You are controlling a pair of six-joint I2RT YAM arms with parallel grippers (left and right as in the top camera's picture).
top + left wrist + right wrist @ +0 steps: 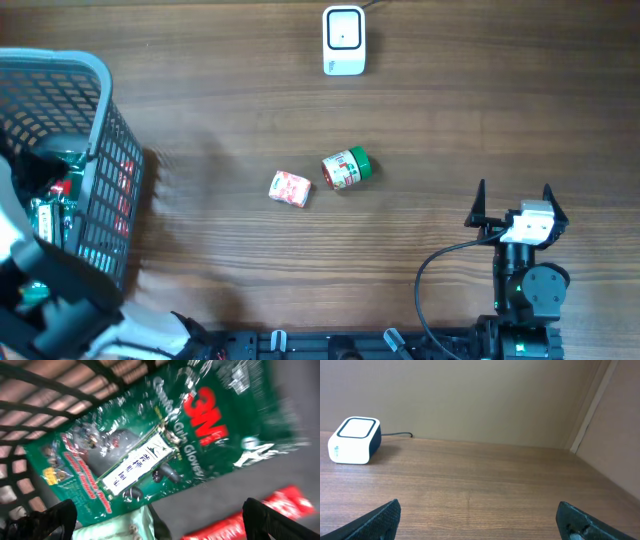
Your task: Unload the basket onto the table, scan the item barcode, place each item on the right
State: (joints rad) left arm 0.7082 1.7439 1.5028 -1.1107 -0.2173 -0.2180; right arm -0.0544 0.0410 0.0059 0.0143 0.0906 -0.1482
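The white box on the gloves package (139, 464) is at a slant to my left gripper's fingers, so I should turn the gripper to line up squarely and pinch the box's long sides (131, 456).
My left gripper (160, 527) is open inside the wire basket (95, 75), and nothing is between its dark fingertips (50, 520). Just under it lies a green 3M gloves package (165, 435) with a small white-and-green box lying on top of it. A pale green packet (132, 525) and a red item (260, 510) lie beside it. The white scanner (343, 40) stands at the table's far edge, also seen as the scanner (354, 440) in the right wrist view. My right gripper (512, 207) is open over bare wood at the near right, with nothing between its fingers.
A small pink-and-white box (289, 188) and a green-capped jar (346, 168) on its side lie mid-table. The scanner's cable (397, 434) runs along the back wall. The basket's tall wire wall (115, 200) encloses my left arm.
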